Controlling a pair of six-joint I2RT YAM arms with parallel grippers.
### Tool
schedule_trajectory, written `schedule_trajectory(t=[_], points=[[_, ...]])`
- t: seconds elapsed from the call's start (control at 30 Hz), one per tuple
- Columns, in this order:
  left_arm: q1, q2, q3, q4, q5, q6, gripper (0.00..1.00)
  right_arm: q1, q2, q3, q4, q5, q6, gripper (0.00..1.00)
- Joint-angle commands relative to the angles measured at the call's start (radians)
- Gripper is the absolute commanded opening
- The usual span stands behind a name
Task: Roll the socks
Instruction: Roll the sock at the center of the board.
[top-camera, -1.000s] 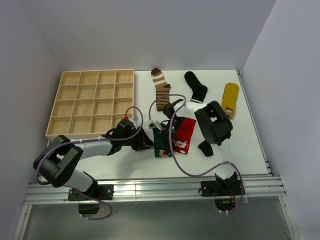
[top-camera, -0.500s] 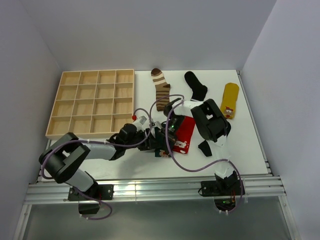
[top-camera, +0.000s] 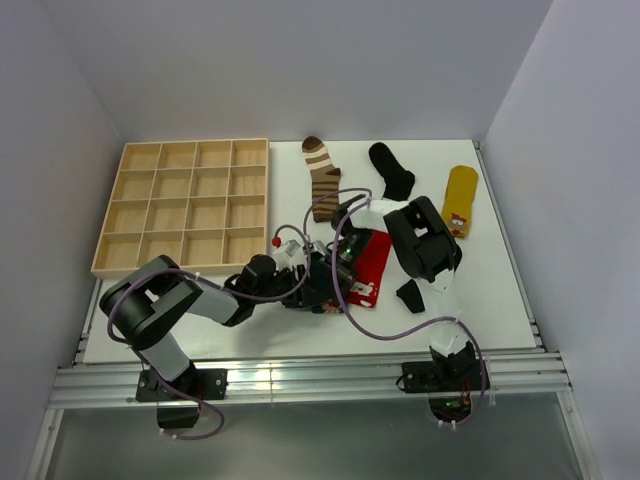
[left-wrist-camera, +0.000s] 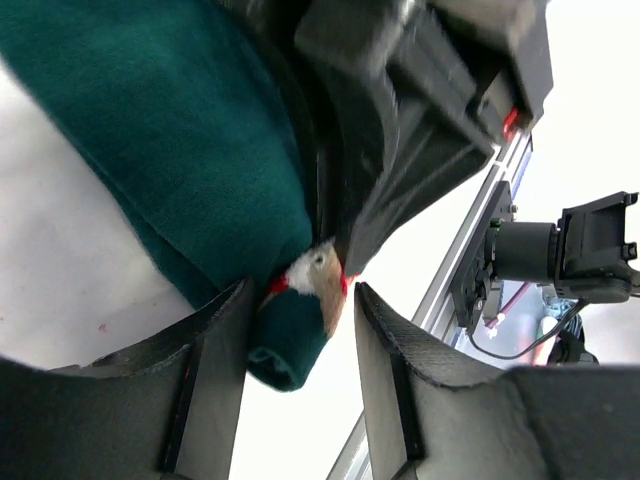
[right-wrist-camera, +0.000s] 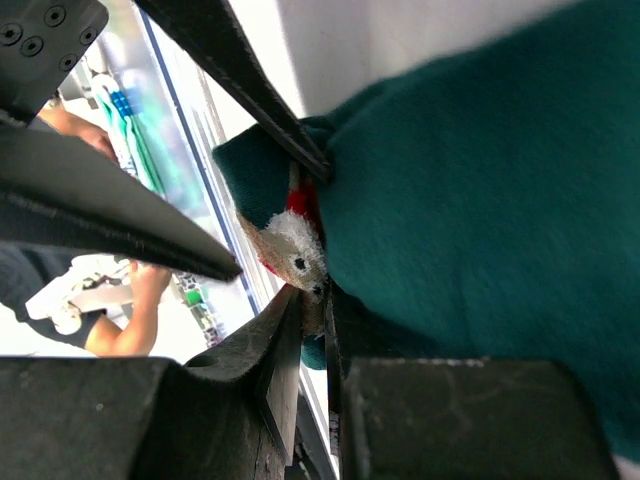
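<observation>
The teal sock's end is bunched up crooked at the patch (right-wrist-camera: 298, 250) in the robot's right gripper, so the robot should open that gripper, lay the sock's end flat and pinch the sock's folded end (right-wrist-camera: 313, 350) squarely.
A dark teal sock (left-wrist-camera: 180, 130) with a cartoon patch lies near the table's middle, beside a red sock (top-camera: 373, 262). My right gripper (right-wrist-camera: 315, 300) is shut on the teal sock (right-wrist-camera: 470, 200), pinching it at the patch. My left gripper (left-wrist-camera: 302, 300) is open, and the sock's rolled end sits between its fingers (left-wrist-camera: 215, 345), against the left one, with a gap to the other. In the top view both grippers, left (top-camera: 312, 285) and right (top-camera: 335, 262), crowd over the teal sock (top-camera: 328, 300) and hide most of it.
A brown-cream striped sock (top-camera: 322, 175), a black sock (top-camera: 392, 170) and a yellow sock (top-camera: 460, 200) lie at the back. A black sock (top-camera: 410, 295), partly hidden under the right arm, lies right of the red one. A wooden compartment tray (top-camera: 185, 205) stands at the left.
My left arm has reached further right, bringing its open jaws around the teal sock's end. The right gripper has kept its pinch and hardly moved.
</observation>
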Motion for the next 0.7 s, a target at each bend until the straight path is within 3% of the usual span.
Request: schedule_trajectory(t=[0.0,0.33,0.53,0.57,0.67], points=[[-0.014,0.012,-0.025,0.07,0.037,-0.021,0.49,-0.025,0.03,0.01,0.037,0.041,0.013,0.14],[-0.043,-0.009,-0.01,-0.022,0.014,-0.05,0.42,-0.043,0.03,0.007,0.083,0.064,0.076,0.13],[-0.045,-0.003,-0.001,-0.08,-0.009,-0.085,0.23,-0.043,0.009,-0.003,0.116,0.087,0.102,0.14],[-0.045,-0.005,-0.003,-0.091,-0.018,-0.096,0.13,-0.043,-0.01,-0.014,0.135,0.093,0.113,0.14],[-0.045,-0.002,-0.007,-0.122,-0.027,-0.111,0.0,-0.042,-0.059,-0.04,0.168,0.106,0.122,0.17]])
